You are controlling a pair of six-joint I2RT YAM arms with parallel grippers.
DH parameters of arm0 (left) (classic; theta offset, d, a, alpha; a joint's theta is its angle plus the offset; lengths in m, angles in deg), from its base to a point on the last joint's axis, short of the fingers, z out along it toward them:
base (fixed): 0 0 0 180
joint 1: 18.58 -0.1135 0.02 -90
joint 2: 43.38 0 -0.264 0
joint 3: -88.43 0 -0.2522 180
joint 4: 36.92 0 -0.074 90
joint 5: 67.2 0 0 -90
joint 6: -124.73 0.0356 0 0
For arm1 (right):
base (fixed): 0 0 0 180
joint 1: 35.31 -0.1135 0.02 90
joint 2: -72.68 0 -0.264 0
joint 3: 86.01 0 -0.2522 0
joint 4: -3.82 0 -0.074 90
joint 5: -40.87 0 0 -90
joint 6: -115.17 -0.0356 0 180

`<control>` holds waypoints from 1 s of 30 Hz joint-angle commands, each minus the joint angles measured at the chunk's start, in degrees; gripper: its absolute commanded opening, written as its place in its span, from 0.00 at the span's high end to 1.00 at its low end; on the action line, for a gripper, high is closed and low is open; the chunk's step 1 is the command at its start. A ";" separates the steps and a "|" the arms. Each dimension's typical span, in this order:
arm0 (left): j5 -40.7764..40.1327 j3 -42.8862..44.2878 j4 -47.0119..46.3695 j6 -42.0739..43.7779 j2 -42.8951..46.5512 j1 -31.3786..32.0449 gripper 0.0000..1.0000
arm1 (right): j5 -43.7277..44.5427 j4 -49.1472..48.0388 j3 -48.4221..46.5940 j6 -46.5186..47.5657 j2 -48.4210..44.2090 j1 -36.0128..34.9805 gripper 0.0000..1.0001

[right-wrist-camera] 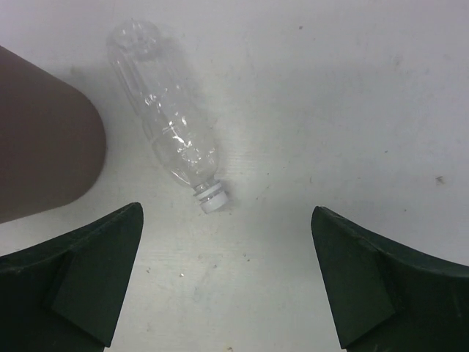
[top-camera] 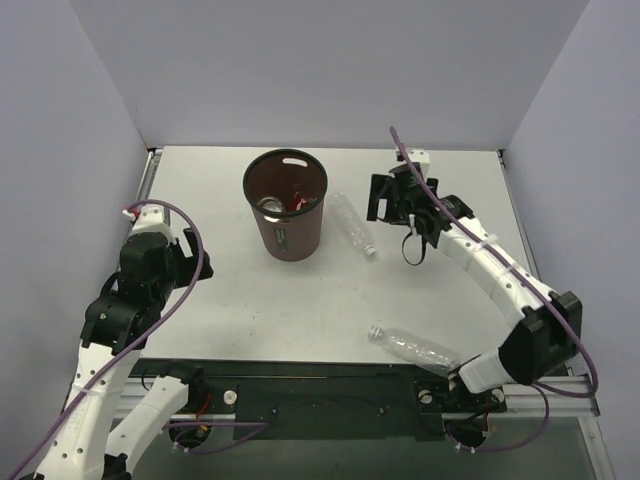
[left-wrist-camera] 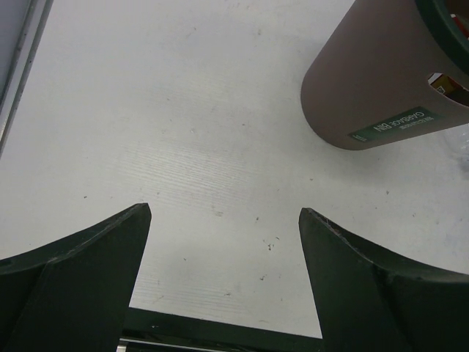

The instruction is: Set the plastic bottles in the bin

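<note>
I should keep lowering my right gripper toward the bottle's body (top-camera: 358, 235) until its open fingers straddle it, because they face across the narrow width of the bottle (top-camera: 351, 219) beside the bin.
The dark brown bin (top-camera: 286, 205) stands upright at the back middle of the table, with something silvery and something red inside. One clear plastic bottle (top-camera: 352, 222) lies just right of the bin, white cap toward the front. A second clear bottle (top-camera: 412, 347) lies near the front edge by the right arm's base. My right gripper (top-camera: 377, 200) hovers open just right of the first bottle (right-wrist-camera: 165, 125), which lies ahead of its empty jaws (right-wrist-camera: 226, 213). My left gripper (top-camera: 188, 256) is open and empty at the left, apart from the bin (left-wrist-camera: 374, 81).
The white table (top-camera: 240, 300) is walled in by grey panels at the back and both sides. A dark rail (top-camera: 320, 385) runs along its front edge, between the arm bases. A metal strip (left-wrist-camera: 18, 66) borders the left side.
</note>
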 commanded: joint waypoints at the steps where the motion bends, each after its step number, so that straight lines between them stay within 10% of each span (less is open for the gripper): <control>1: -0.56 0.92 -0.75 -1.29 0.01 -0.98 0.06 | -6.17 0.96 -4.02 3.55 10.97 0.94 0.07; 19: -1.79 2.41 4.08 -3.40 4.23 -1.42 0.06 | -19.53 6.42 -27.60 5.06 43.06 2.61 0.13; 30: -2.32 2.15 4.61 -3.40 5.20 -1.42 0.06 | -17.08 6.33 -23.05 3.65 38.33 2.70 0.63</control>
